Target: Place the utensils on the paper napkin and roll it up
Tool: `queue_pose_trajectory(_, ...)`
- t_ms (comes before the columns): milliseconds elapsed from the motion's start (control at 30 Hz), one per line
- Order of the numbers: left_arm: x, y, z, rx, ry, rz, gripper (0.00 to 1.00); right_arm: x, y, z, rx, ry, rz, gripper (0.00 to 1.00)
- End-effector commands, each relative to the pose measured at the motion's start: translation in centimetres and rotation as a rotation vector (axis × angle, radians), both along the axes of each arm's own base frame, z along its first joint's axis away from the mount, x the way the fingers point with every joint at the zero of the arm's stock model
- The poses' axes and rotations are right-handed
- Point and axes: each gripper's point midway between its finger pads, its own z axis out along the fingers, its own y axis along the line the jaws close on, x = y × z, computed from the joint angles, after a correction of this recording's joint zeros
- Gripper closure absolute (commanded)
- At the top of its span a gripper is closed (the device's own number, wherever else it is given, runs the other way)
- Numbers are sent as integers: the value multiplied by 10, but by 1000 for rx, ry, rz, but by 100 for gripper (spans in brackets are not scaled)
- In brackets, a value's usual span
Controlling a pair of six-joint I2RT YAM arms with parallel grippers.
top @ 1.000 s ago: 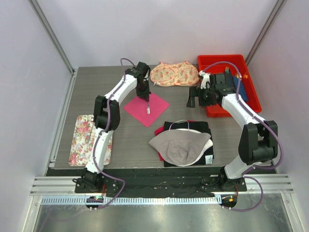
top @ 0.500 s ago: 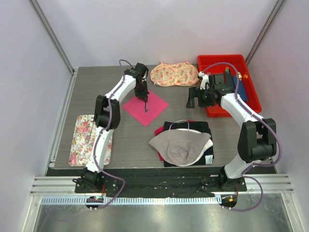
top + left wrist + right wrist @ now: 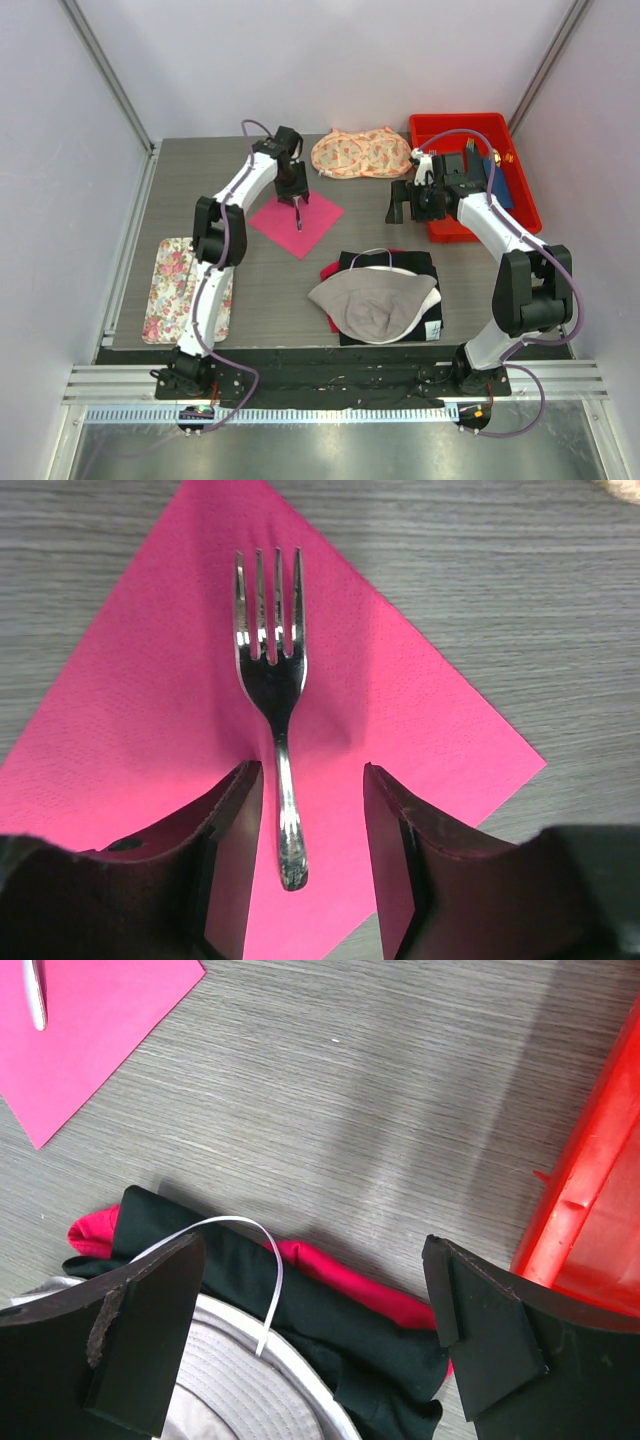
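The fork (image 3: pixel 277 685) is lying flat inside the pink napkin, clear of the open fingers of my left gripper, so I go on toward the floral tray (image 3: pixel 183 287) before I grip the spoon there.
The pink paper napkin (image 3: pixel 322 212) lies flat, turned like a diamond, in the far middle of the table. A small silver fork (image 3: pixel 271 675) lies on the napkin (image 3: pixel 150 710), tines pointing away from my left wrist. It also shows in the top view (image 3: pixel 298 223). My left gripper (image 3: pixel 312 780) is open, its jaws on either side of the fork's handle without touching it. In the top view the left gripper (image 3: pixel 297 199) sits over the napkin's far half. My right gripper (image 3: pixel 312 1250) is open and empty above the table. I see no second silver utensil.
A red bin (image 3: pixel 452 127) at the back right holds blue and gold items. A pile of dark and red clothes (image 3: pixel 425 268) with a grey hat (image 3: pixel 375 305) lies in front of the napkin. A floral cloth (image 3: pixel 360 155) lies at the back. A floral tray (image 3: pixel 185 290) lies at the left.
My left gripper has drifted a little left and toward the far side. The napkin and fork have shifted slightly left with it. The right arm has hardly moved.
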Motion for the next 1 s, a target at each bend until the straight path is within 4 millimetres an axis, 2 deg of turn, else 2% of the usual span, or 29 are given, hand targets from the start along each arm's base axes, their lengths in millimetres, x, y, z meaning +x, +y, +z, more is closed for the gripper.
queue_pose_trajectory(0, 19, 5, 118, -54, -246, -31, 50, 7, 6, 22, 32, -62, 8, 0)
queue_pose_trajectory(67, 14, 11, 140, -35, -282, -38, 49, 6, 8, 27, 39, -71, 12, 0)
queue_pose_trajectory(100, 8, 16, 144, -16, -284, -59, 49, 5, 7, 27, 41, -72, 11, 0)
queue_pose_trajectory(133, -1, 22, 163, -11, -302, -63, 50, 5, 8, 31, 46, -81, 13, 0)
queue_pose_trajectory(200, -15, 37, 167, 13, -285, -92, 51, 3, 10, 33, 52, -85, 20, 0)
queue_pose_trajectory(267, -45, 52, 170, 13, -239, -140, 53, 0, 14, 39, 56, -98, 32, 0)
queue_pose_trajectory(300, -51, 68, 172, 22, -235, -159, 53, -1, 16, 40, 56, -103, 40, 0)
queue_pose_trajectory(333, -72, 78, 150, 20, -155, -180, 53, -2, 18, 42, 58, -107, 48, 0)
queue_pose_trajectory(367, -86, 95, 167, -34, -165, -180, 53, -4, 19, 43, 59, -113, 52, 0)
queue_pose_trajectory(400, -97, 105, 162, -53, -141, -179, 53, -5, 21, 44, 58, -118, 59, 0)
queue_pose_trajectory(433, -115, 119, 145, -60, -85, -187, 53, -6, 25, 45, 60, -121, 68, 0)
queue_pose_trajectory(467, -127, 145, 155, -55, -94, -153, 53, -7, 26, 44, 59, -120, 74, 0)
queue_pose_trajectory(533, -145, 173, 150, 11, -95, -216, 53, -8, 30, 43, 62, -117, 83, 0)
queue_pose_trajectory(567, -162, 196, 146, 34, -73, -205, 53, -9, 32, 43, 63, -119, 87, 0)
queue_pose_trajectory(633, -181, 219, 136, 85, -40, -217, 55, -8, 34, 41, 64, -113, 92, 0)
queue_pose_trajectory(667, -194, 237, 123, 101, -9, -228, 57, -8, 36, 40, 65, -111, 96, 0)
queue_pose_trajectory(733, -205, 252, 112, 113, 6, -232, 59, -6, 39, 37, 69, -100, 103, 0)
queue_pose_trajectory(767, -215, 263, 100, 124, 39, -247, 60, -6, 41, 38, 71, -102, 109, 0)
queue_pose_trajectory(900, -220, 292, 69, 198, 87, -224, 67, -6, 44, 37, 65, -91, 121, 0)
queue_pose_trajectory(967, -212, 301, 60, 243, 65, -225, 69, -6, 43, 36, 54, -92, 121, 0)
